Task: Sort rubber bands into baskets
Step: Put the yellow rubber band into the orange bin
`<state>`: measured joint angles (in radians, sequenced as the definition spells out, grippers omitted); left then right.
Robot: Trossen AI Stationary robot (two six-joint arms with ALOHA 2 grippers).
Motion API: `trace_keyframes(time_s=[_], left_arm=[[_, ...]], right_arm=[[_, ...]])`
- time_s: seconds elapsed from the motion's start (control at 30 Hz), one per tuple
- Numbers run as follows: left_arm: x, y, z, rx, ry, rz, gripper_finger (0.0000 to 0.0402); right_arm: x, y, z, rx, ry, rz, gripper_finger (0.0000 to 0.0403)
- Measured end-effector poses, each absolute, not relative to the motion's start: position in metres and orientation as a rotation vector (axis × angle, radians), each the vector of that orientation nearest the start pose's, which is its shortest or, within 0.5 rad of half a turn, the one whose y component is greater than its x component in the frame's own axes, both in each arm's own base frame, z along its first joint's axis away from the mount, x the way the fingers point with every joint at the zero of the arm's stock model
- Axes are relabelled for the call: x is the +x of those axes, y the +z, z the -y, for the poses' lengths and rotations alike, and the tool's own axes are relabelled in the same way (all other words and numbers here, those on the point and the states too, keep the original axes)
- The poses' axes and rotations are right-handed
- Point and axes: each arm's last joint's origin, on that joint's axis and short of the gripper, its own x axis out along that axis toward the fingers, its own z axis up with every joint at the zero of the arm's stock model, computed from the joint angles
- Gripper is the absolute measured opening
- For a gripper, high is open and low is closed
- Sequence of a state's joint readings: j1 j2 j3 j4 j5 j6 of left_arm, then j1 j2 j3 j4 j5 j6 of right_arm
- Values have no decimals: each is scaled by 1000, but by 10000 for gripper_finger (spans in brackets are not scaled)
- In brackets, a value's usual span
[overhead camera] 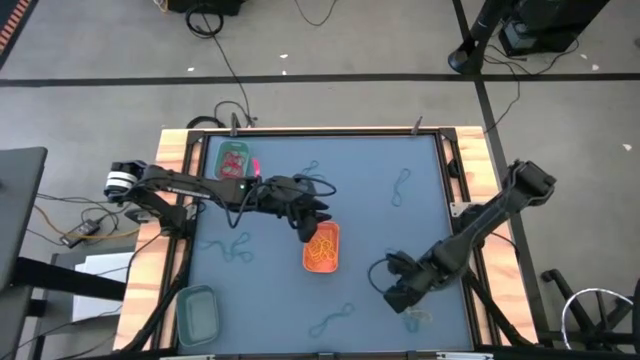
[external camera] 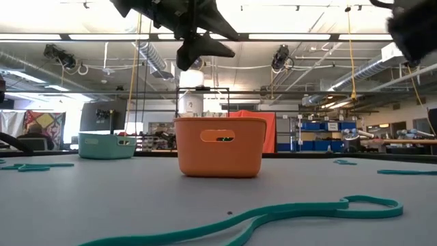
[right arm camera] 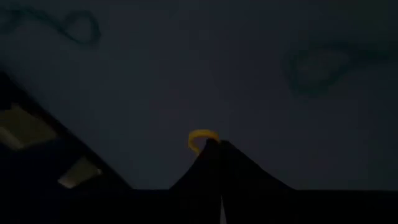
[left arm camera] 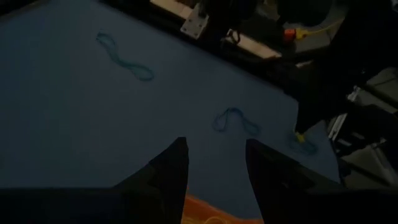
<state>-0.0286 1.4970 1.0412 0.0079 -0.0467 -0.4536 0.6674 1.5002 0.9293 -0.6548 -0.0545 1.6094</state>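
Observation:
The yellow rubber band (right arm camera: 201,134) is in my right gripper, away from the orange basket, so it should go to my open left gripper to drop into the basket (overhead camera: 321,250).
The orange basket (overhead camera: 322,248) stands mid-table with orange-yellow rubber bands in it; the low view shows its front wall (external camera: 220,147). My left gripper (overhead camera: 308,222) hovers open just above it, with nothing between its fingers (left arm camera: 214,165). Near the right front of the table, my right gripper (overhead camera: 398,296) is shut on a small yellow rubber band (right arm camera: 202,138). Teal rubber bands (overhead camera: 400,185) (overhead camera: 235,248) (overhead camera: 330,320) lie flat on the mat. The bright green basket (overhead camera: 233,160), with pink bands inside, stands at the far left. The dull teal basket (overhead camera: 197,312) stands at the near left. My right gripper pinches the yellow rubber band between its two shut fingertips, which point steeply down. A short curved piece of the loop (right arm camera: 198,139) sticks out beside the tips. The left wrist view shows the yellow band (left arm camera: 300,135) at the gripper's lower end, just above the mat.
A long teal band (external camera: 273,215) lies close to the low camera. Wooden rails (overhead camera: 170,200) border the mat on the left and right. Black cables run along the left arm and over the floor behind the table. Bare mat lies between the orange basket and my right gripper.

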Motion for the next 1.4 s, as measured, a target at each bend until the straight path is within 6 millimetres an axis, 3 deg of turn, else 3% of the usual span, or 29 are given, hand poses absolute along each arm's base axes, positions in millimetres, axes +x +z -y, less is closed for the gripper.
trace_keyframes(time_s=[0.4,0.83,1.13,1.4], left_arm=[[349,258,18,-491,57,-414,163],[363,248,32,-434,-29,-359,163],[374,225,33,-395,54,-381,204],[383,221,33,-369,39,-301,222]], right_arm=[[258,235,-121,817,-456,-1152,2],[286,273,-68,661,-463,-1029,2],[298,299,-49,615,-391,-958,2],[302,319,-49,589,-346,-903,2]])
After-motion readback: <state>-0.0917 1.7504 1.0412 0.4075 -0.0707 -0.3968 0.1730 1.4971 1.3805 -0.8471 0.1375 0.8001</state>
